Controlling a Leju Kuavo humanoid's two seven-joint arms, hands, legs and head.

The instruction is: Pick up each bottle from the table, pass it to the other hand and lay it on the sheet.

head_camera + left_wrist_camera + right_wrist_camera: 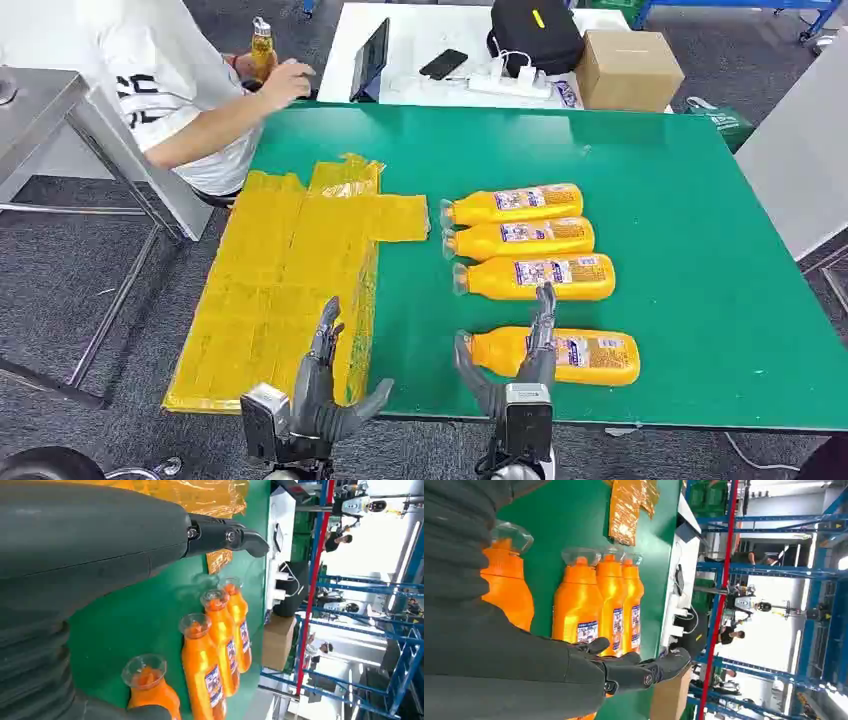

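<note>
The near bottle has small panels and fine print on its upper side, so the robot should expect a big hidden front label when it turns the bottle.
Four orange bottles lie on the green table [680, 200]. Three lie side by side, the far one [515, 204], the middle one [520, 238] and the near one [537, 277]. The fourth bottle [575, 356] lies alone by the front edge. My right hand [520, 360] hovers over its neck end with thumb and fingers spread, holding nothing; the right wrist view has this bottle [509, 590] under the palm. My left hand [320, 385] is open above the near right corner of the yellow sheet [280, 270]. The left wrist view looks past its fingers [225, 535] at the bottles [202, 670].
A person in a white shirt [170, 90] sits at the table's far left corner with one more bottle [262, 45] by their hand. Behind stands a white table [410, 40] with a tablet, phone, black bag [535, 35] and cardboard box [628, 68]. A metal table [40, 110] stands left.
</note>
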